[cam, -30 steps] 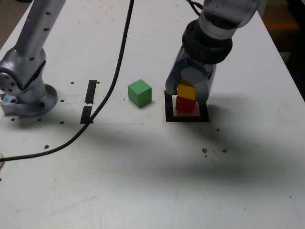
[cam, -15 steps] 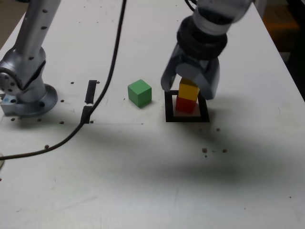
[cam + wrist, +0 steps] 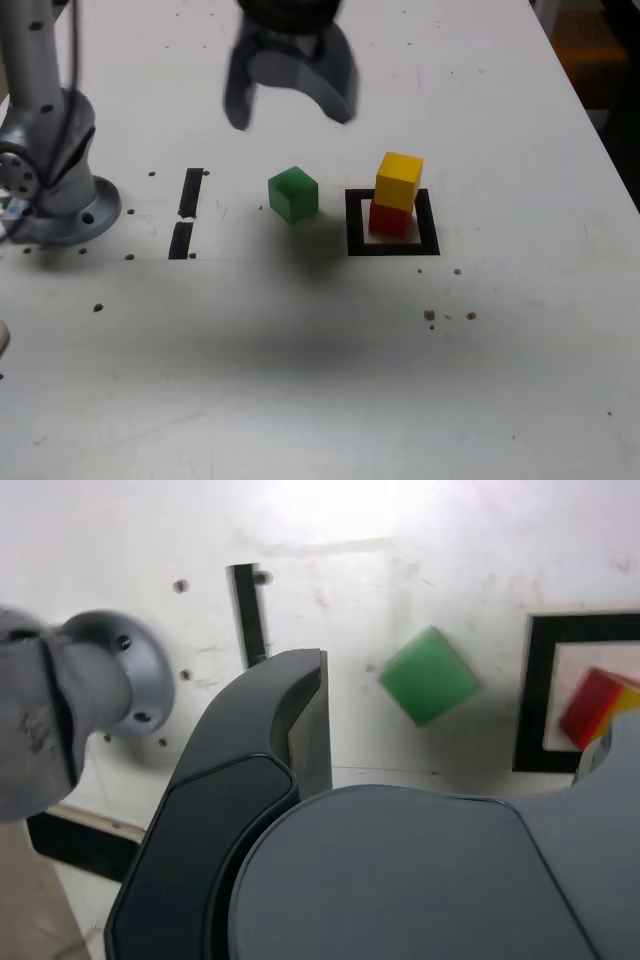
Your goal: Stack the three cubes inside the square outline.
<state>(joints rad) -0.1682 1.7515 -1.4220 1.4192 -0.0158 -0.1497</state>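
My gripper will lower the green cube onto the stack (image 3: 395,196), which should stay upright because the yellow cube (image 3: 398,181) is crooked but well over the red cube.
The yellow cube (image 3: 400,179) rests on the red cube (image 3: 390,218) inside the square outline (image 3: 354,222), slightly askew and free of the gripper. The green cube (image 3: 293,194) sits alone on the table, to the exterior view's left of the outline. My gripper (image 3: 288,102) hangs open and empty well above the table, over and behind the green cube. In the wrist view, the green cube (image 3: 430,675) lies beyond one dark finger (image 3: 295,715). The square outline (image 3: 528,705) holds the red cube (image 3: 588,706) at that picture's edge, with a sliver of the yellow cube (image 3: 629,694).
The arm's grey base (image 3: 55,195) stands at the exterior view's left edge. Two short black tape strips (image 3: 190,192) lie between the base and the green cube. Small dark specks dot the white table (image 3: 320,360).
The gripper opened, let go of the yellow cube on top of the red one, then rose and swung to the exterior view's left, over the green cube.
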